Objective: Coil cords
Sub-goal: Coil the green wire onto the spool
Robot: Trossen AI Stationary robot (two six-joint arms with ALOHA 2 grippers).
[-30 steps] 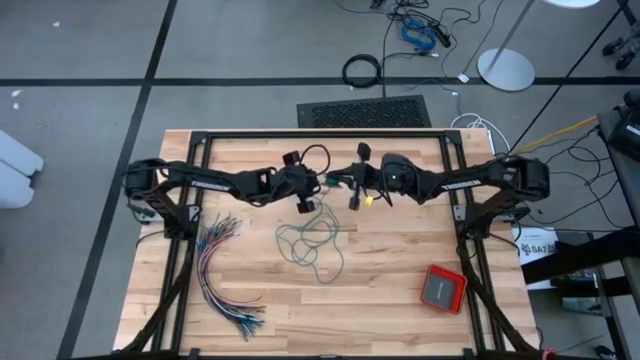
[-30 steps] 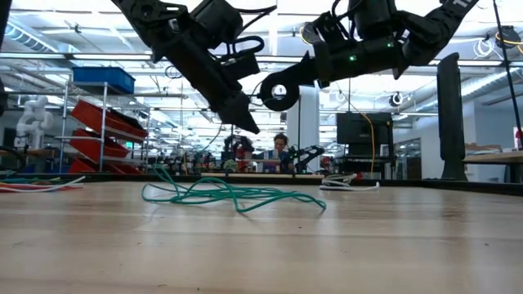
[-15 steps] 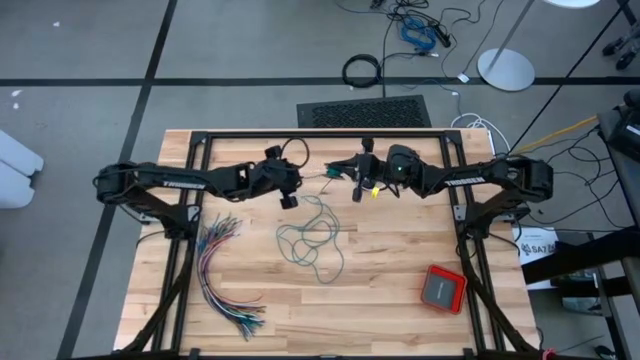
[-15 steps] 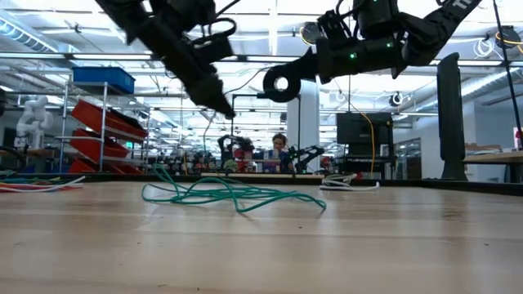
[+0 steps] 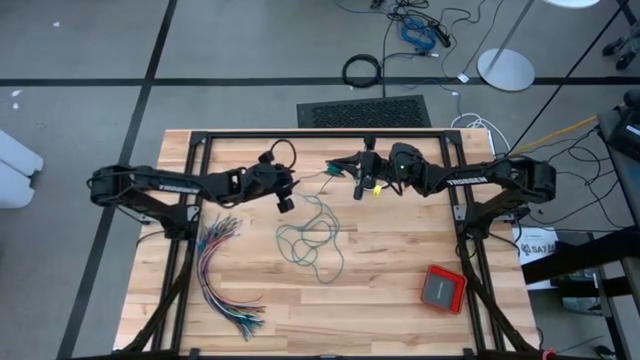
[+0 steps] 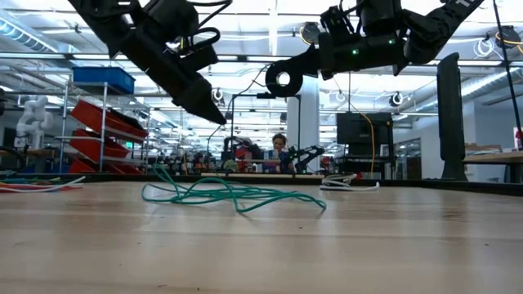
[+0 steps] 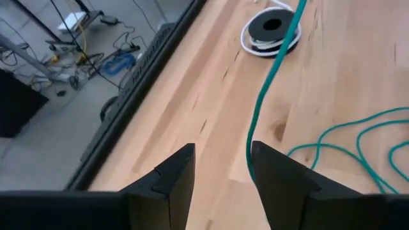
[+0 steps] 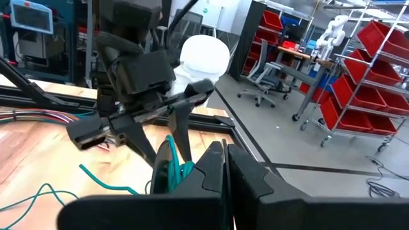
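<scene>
My left gripper should keep easing its open fingers around the teal piece of cord [image 7: 267, 83] rising beside them, clear of the cord heap, until they close on it.
The teal-green cord lies mostly as a loose heap [image 5: 310, 240] [image 6: 229, 194] on the wooden table. One strand [image 7: 255, 115] rises from the heap to my right gripper [image 5: 345, 172] [image 8: 223, 156]. That gripper hangs level above the table's far middle, shut on the cord. My left gripper [image 5: 286, 202] [image 7: 222, 153] stands open, slanting down, a little to the left of that strand and clear of it. The black spool with its white cord [image 7: 271, 29] [image 6: 350, 181] lies flat on the table under the right arm. My right gripper holds the teal cord near its end [image 5: 330, 171], with a few turns of it [image 8: 167, 167] bunched beside the shut fingers. The fingers reach level from the table's right. The fingers hide the pinch itself. The rest hangs slack down to the heap.
A fanned bundle of many-coloured wires [image 5: 225, 275] lies at the table's left. A red box [image 5: 442, 288] sits near the right front corner. A black frame [image 5: 320, 135] runs along the table's far edge and sides. Bare wood shows along the near edge.
My left gripper has drawn back toward the table's left edge, away from my right gripper and the rising teal strand, staying open. The teal heap has kept its place.
</scene>
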